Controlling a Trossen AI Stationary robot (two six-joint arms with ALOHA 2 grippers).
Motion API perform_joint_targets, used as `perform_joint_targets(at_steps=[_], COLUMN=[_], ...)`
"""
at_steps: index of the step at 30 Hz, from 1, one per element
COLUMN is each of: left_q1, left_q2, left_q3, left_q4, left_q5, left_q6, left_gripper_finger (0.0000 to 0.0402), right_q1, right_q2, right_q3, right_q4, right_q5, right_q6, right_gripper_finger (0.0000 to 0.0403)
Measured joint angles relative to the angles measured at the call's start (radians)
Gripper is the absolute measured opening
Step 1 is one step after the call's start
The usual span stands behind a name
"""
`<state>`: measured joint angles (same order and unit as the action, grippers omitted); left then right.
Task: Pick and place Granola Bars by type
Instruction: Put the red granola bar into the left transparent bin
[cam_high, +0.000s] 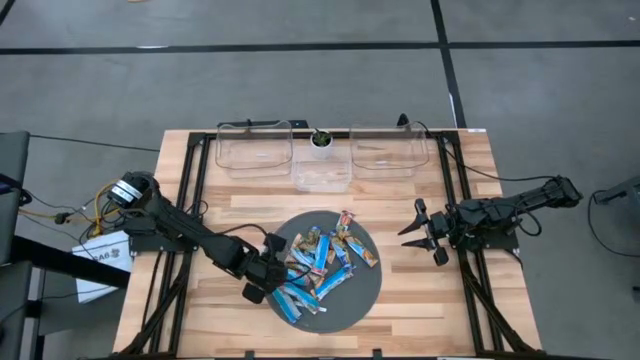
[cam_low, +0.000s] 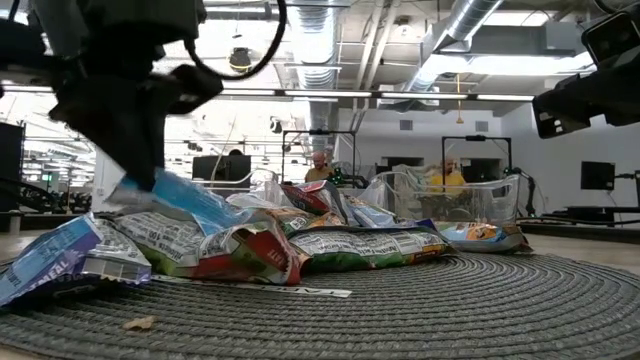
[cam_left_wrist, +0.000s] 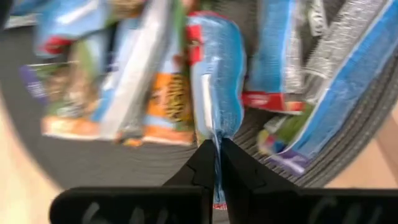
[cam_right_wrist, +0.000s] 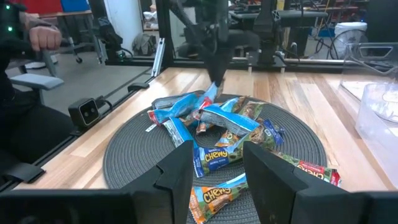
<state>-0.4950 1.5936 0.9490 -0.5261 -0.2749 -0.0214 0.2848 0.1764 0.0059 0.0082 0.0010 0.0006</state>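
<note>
My left gripper pinches just the blue bar's crimped end (cam_left_wrist: 217, 142), so next I put the bar down on the wood (cam_high: 252, 213) beside the mat and take hold of its middle.
Several granola bars (cam_high: 325, 258), bright blue, blue-and-white and tan with red marks, lie heaped on a round grey woven mat (cam_high: 365, 300). My left gripper (cam_high: 272, 268) stands at the pile's left side, shut on a bright blue bar (cam_left_wrist: 217, 87); it also shows in the low view (cam_low: 185, 200). My right gripper (cam_high: 415, 232) hangs open and empty to the right of the mat, its fingers (cam_right_wrist: 180, 171) facing the pile. My left gripper pinches the blue bar's crimped end seam (cam_left_wrist: 217, 152) between its two fingertips, at their free ends. The fingers come slanting down from the table's left. In the low view the bar (cam_low: 190, 203) slants up, its held end raised, its other end on the pile.
Three clear plastic bins stand at the table's far edge: left (cam_high: 255, 148), a smaller middle one (cam_high: 322, 172), right (cam_high: 388, 148). A small green plant pot (cam_high: 321, 139) sits behind the middle bin. Bare wood lies around the mat. People show in the room beyond.
</note>
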Motion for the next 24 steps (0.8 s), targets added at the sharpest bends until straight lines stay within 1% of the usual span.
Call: perform_joint_targets(at_steps=[4,8,11,14,18,21,24], left_q1=[0.006,0.034,0.065,0.104,0.167,0.220,0.272], left_q2=[-0.061,-0.126,-0.168,-0.202,-0.217,-0.217,-0.217], left_q3=[0.000,0.001,0.001,0.001,0.001,-0.002,-0.043], left_q4=[-0.071,-0.187,-0.308,-0.444,-0.590,-0.635,-0.620], left_q5=[-0.079,-0.125,-0.131,-0.133,-0.138,-0.154,-0.138], left_q6=[-0.043,-0.131,-0.248,-0.398,-0.586,-0.687,-0.748], left_gripper_finger=[0.0002,0.0001,0.0001,0.0001,0.0001,0.0000,0.0002], right_q1=[0.000,0.000,0.000,0.000,0.000,0.000,0.000], right_q2=[0.000,0.000,0.000,0.000,0.000,0.000,0.000], right_q3=[0.000,0.000,0.000,0.000,0.000,0.000,0.000], right_q4=[0.000,0.000,0.000,0.000,0.000,0.000,0.000], right_q5=[0.000,0.000,0.000,0.000,0.000,0.000,0.000], right_q6=[0.000,0.000,0.000,0.000,0.000,0.000,0.000], right_gripper_finger=[0.0133,0.0134,0.0133,0.0133,0.0134,0.0133,0.0133])
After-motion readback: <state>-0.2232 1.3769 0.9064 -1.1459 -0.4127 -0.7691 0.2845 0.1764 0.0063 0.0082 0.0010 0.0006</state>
